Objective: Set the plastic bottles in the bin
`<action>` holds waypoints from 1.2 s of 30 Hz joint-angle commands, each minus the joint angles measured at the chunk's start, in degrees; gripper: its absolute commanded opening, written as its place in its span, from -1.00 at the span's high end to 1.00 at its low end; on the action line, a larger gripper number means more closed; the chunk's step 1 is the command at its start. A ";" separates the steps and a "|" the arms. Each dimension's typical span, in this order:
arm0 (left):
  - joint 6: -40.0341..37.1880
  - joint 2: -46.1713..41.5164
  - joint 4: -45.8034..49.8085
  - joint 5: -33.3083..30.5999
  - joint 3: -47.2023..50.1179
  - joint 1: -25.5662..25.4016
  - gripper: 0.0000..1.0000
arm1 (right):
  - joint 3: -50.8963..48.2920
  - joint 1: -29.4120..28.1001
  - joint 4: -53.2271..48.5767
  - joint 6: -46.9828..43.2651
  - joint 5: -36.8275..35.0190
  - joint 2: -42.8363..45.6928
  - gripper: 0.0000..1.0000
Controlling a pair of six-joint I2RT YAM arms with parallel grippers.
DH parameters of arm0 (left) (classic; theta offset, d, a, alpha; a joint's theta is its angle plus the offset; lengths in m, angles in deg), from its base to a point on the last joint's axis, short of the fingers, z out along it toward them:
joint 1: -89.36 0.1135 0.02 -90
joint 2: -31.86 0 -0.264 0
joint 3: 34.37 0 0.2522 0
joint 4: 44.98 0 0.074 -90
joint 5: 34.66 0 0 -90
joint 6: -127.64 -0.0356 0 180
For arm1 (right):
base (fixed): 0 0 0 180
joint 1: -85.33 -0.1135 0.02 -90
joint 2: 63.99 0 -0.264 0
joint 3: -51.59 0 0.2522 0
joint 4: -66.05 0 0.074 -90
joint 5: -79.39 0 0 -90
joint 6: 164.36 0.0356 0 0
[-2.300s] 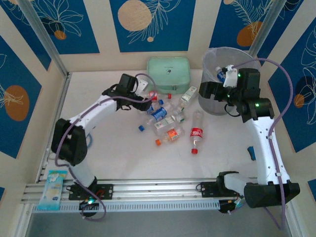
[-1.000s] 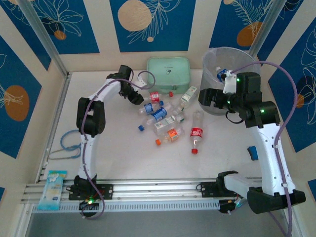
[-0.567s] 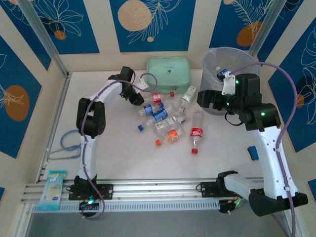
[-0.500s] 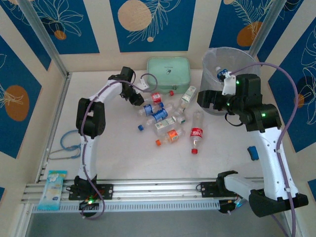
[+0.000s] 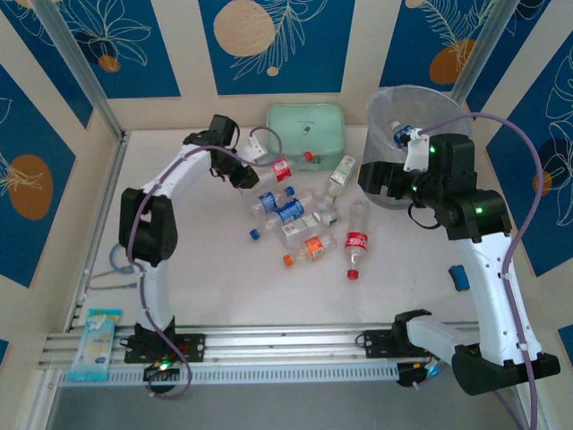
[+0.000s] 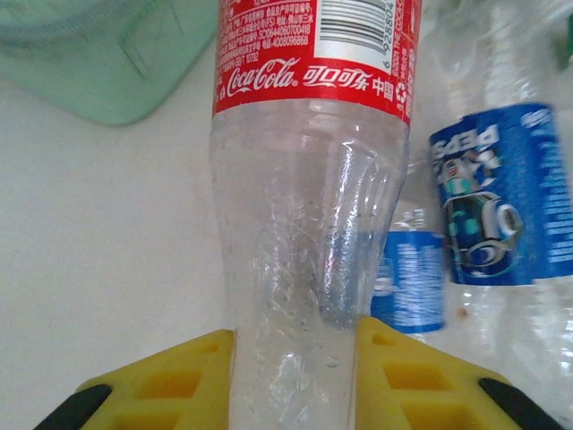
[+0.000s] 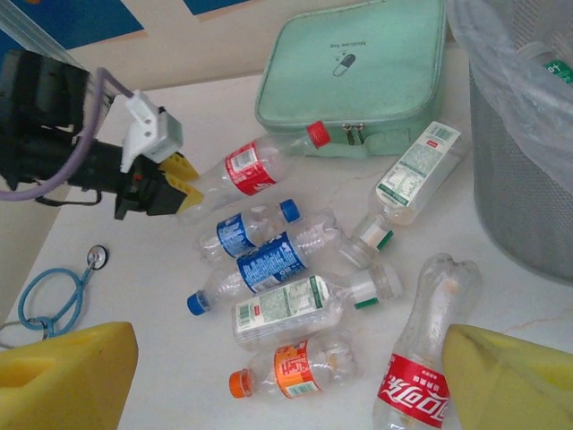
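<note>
The Coca-Cola bottle has my left gripper on its base and its red cap end (image 5: 309, 156) free, so my right gripper should keep heading toward the neck (image 5: 298, 161) and close there.
My left gripper (image 5: 242, 170) is shut on the base of a clear bottle with a red Coca-Cola label (image 5: 282, 167), its red cap toward the mint-green case. In the left wrist view the bottle (image 6: 309, 179) is pinched between the yellow fingers (image 6: 170, 385). From the right wrist I see that bottle (image 7: 252, 167) and the left gripper (image 7: 175, 184). Several more bottles (image 5: 300, 215) lie in a pile mid-table, with blue (image 7: 273, 260), green (image 7: 295, 305), orange (image 7: 295, 367) and red (image 7: 416, 390) labels. My right gripper (image 7: 286, 381) hangs open above the pile, beside the bin (image 5: 416, 103).
The mint-green case (image 5: 306, 130) lies at the back, touching the held bottle's cap end. One bottle (image 5: 403, 134) lies inside the bin. A blue stethoscope (image 5: 112, 260) lies at the left edge. A packet (image 5: 94, 331) rests on the front rail.
My left gripper, shut on the red-label bottle, has drawn it slightly back toward the case, and the left arm's elbow has swung outward. The right arm has barely moved.
</note>
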 commanded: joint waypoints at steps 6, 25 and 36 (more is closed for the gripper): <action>24.82 -15.78 -22.21 8.55 18.02 -0.42 0.50 | -8.89 -1.24 19.83 12.28 10.42 -0.42 -0.76; 63.62 -39.46 -61.60 4.61 57.84 -12.67 0.48 | -6.46 -10.57 32.98 12.73 14.19 -28.04 -0.87; 63.13 -39.44 -61.34 5.58 58.21 -15.21 0.48 | -7.15 -10.32 36.43 14.65 15.28 -29.40 -0.39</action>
